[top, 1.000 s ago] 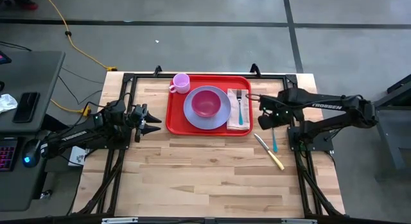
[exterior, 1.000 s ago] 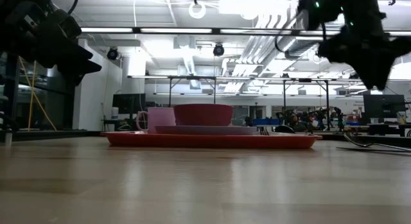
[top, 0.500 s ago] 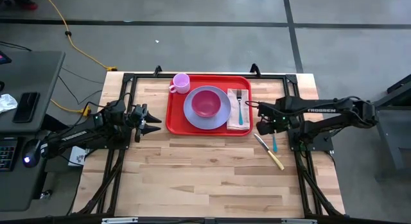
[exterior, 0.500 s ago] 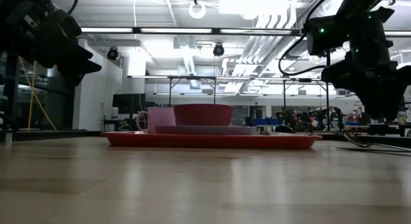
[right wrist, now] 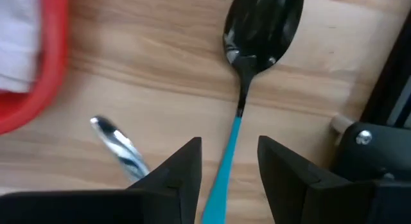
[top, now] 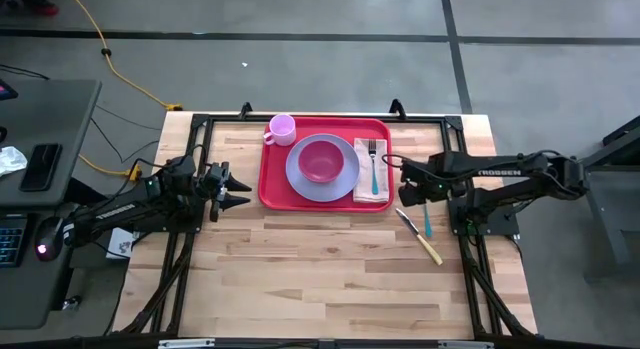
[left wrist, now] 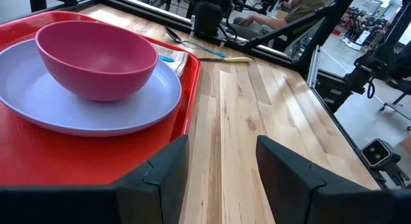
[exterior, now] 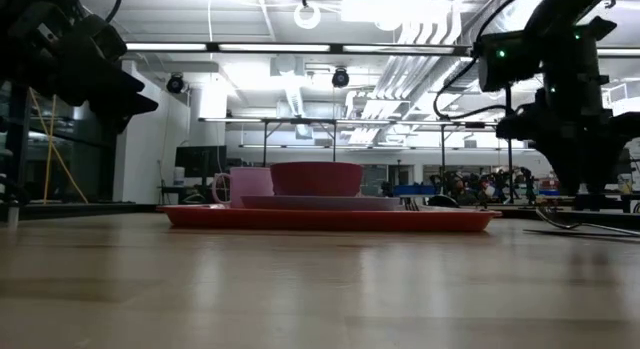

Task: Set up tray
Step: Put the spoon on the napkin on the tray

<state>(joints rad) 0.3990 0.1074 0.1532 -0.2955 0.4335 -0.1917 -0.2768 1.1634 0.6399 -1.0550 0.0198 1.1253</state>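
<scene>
The right gripper's open fingers are on both sides of the teal handle (right wrist: 223,172), with the knife outside them, so the right gripper should keep going down toward the spoon's black neck (right wrist: 243,94) and close there.
The red tray (top: 272,186) lies at the table's far middle and carries a lavender plate (top: 300,179) with a pink bowl (top: 322,159), a pink cup (top: 282,129) and a white napkin with a fork (top: 372,167). A spoon (right wrist: 260,25) with a teal handle (top: 427,225) and a yellow-handled knife (top: 424,241) lie on the wood right of the tray. My right gripper (right wrist: 228,147) hovers open low over the spoon, one finger on either side of its handle without touching it. My left gripper (left wrist: 221,166) waits open at the tray's left near corner.
A black frame rail (top: 320,117) runs around the table's edges, and its post (right wrist: 366,147) stands close by the spoon. Bare wood (top: 320,279) spreads across the table's near half. In the low view the right gripper (exterior: 580,174) hangs just above the tabletop.
My right gripper has come down from high over the tray's right edge toward the table, shifting a little toward the near edge, and now hangs low over the spoon. It stays open. Nothing on the table has moved.
</scene>
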